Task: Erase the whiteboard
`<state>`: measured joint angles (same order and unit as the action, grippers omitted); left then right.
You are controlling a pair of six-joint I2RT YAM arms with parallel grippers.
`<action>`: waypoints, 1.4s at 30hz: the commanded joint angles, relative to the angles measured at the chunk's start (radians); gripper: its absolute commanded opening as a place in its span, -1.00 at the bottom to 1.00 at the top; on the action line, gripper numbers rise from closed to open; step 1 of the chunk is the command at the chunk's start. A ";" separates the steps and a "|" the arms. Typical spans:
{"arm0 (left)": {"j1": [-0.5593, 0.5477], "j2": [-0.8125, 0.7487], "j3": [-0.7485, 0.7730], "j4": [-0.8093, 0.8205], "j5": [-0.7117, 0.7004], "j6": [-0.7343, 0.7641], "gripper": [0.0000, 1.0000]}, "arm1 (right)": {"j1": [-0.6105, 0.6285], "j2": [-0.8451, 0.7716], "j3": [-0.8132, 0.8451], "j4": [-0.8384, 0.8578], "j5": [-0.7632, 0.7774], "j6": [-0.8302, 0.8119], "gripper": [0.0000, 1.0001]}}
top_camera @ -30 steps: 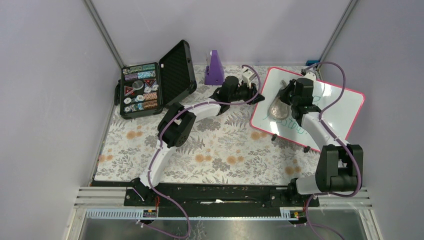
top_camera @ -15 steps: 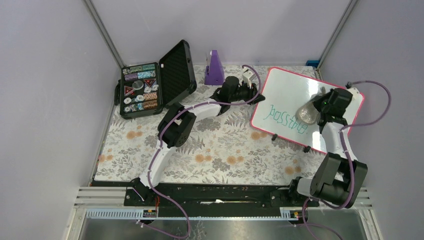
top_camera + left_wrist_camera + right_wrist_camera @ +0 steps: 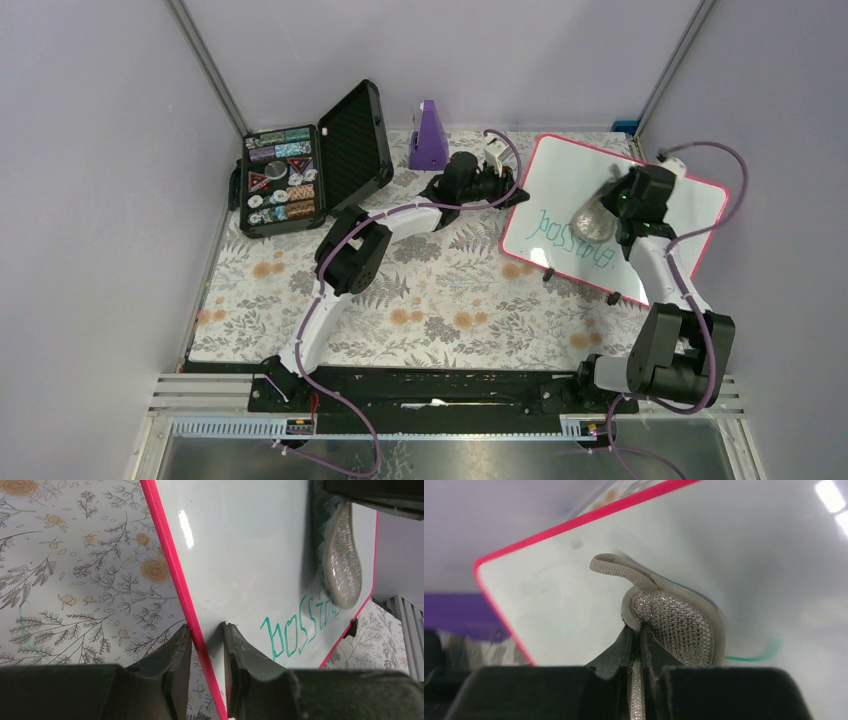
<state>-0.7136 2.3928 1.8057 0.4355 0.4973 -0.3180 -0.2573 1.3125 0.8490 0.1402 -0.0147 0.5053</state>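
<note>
The sponge in my right gripper [image 3: 594, 223] is above most of the green writing, so next I lower it again onto the letters nearer my left gripper [image 3: 551, 229].
The whiteboard [image 3: 670, 205], white with a thin pink-red frame and green handwriting [image 3: 570, 238], stands tilted at the back right. My left gripper [image 3: 510, 190] is shut on its left frame edge [image 3: 200, 635], one finger [image 3: 175, 655] behind the board and one on its face. My right gripper [image 3: 610, 205] is shut on a grey oval sponge [image 3: 590, 215] and presses it on the board above the writing. The sponge [image 3: 674, 615] is folded between the fingers in the right wrist view. It also shows in the left wrist view [image 3: 342, 560], over the end of the green word [image 3: 300, 630].
An open black case [image 3: 300, 170] of small coloured items lies at the back left. A purple cone-like object [image 3: 429, 136] stands at the back middle. The floral tablecloth [image 3: 420, 290] covers the table. Grey walls close in left and right.
My right gripper swept the sponge from the board's left part to its right side, then back towards the upper middle. The green writing still shows. The left arm has not moved.
</note>
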 commanded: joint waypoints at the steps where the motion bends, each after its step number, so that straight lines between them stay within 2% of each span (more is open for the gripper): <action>1: 0.000 -0.028 -0.017 -0.011 -0.039 0.069 -1.00 | 0.147 0.054 0.084 0.000 -0.042 -0.072 -1.00; 7: 0.000 -0.028 -0.017 -0.011 -0.040 0.071 -1.00 | 0.174 0.126 0.134 0.000 -0.093 -0.076 -1.00; 12: 0.000 -0.027 -0.017 -0.014 -0.042 0.074 -1.00 | 0.073 0.056 0.048 0.066 -0.107 -0.006 -1.00; 16: 0.001 -0.027 -0.016 -0.015 -0.040 0.074 -1.00 | -0.066 -0.038 -0.084 0.050 0.008 0.124 -1.00; 18: 0.000 -0.028 -0.017 -0.018 -0.042 0.077 -1.00 | -0.115 -0.037 -0.099 0.001 0.067 0.153 -1.00; 20: 0.001 -0.031 -0.018 -0.018 -0.045 0.080 -1.00 | -0.123 -0.030 -0.107 -0.029 0.130 0.160 -1.00; 27: 0.001 -0.037 -0.023 -0.017 -0.049 0.084 -1.00 | -0.161 -0.042 -0.099 -0.093 0.172 0.196 -1.00; 35: 0.000 -0.042 -0.025 -0.021 -0.054 0.091 -1.00 | -0.206 -0.053 -0.061 -0.316 0.403 0.323 -1.00; 37: 0.000 -0.040 -0.025 -0.018 -0.051 0.088 -1.00 | -0.205 -0.052 -0.059 -0.299 0.380 0.312 -1.00; 42: 0.001 -0.037 -0.022 -0.018 -0.047 0.086 -1.00 | -0.201 -0.041 -0.099 -0.097 0.102 0.218 -1.00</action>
<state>-0.7151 2.3901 1.8057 0.4419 0.4919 -0.3096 -0.4416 1.2430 0.7872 0.0040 0.1776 0.7906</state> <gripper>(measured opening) 0.264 0.098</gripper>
